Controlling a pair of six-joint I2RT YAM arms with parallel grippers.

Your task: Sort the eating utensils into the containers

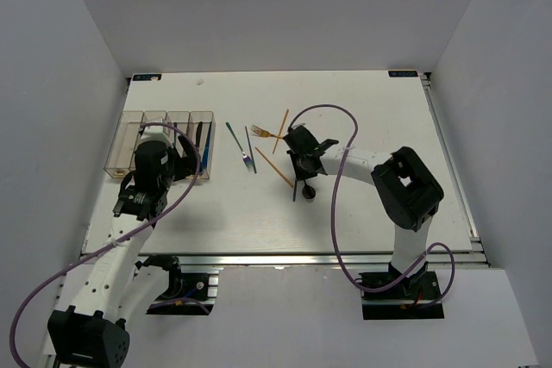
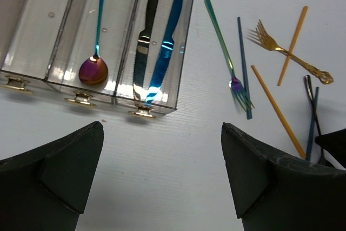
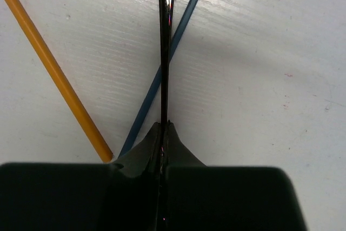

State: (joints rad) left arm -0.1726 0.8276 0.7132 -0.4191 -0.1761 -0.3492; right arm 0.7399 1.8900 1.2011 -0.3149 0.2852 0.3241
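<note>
Next, I pass the black spoon [image 1: 308, 191] from my right gripper, which holds it far from the bins, to my left gripper for the blue-handled spoon's bin [image 2: 98, 33].
The containers [image 1: 129, 140] are clear bins in a row at the left. In the left wrist view they [image 2: 184, 36] hold a blue-handled spoon [image 2: 93, 70], a black knife [image 2: 143, 47] and a blue knife [image 2: 165, 47]. My left gripper [image 2: 162, 127] is open and empty above bare table just in front of the bins. My right gripper [image 3: 164, 125] is shut on a thin black utensil [image 3: 164, 52] at mid table [image 1: 304, 161]. A blue stick [image 3: 186, 14] crosses under it and an orange stick [image 3: 54, 71] lies to its left.
Loose on the table between the arms lie a teal fork [image 2: 224, 47], a dark blue stick [image 2: 243, 63], a gold fork [image 2: 286, 52] and a second orange stick [image 2: 293, 41]. Grey walls enclose the table on three sides.
</note>
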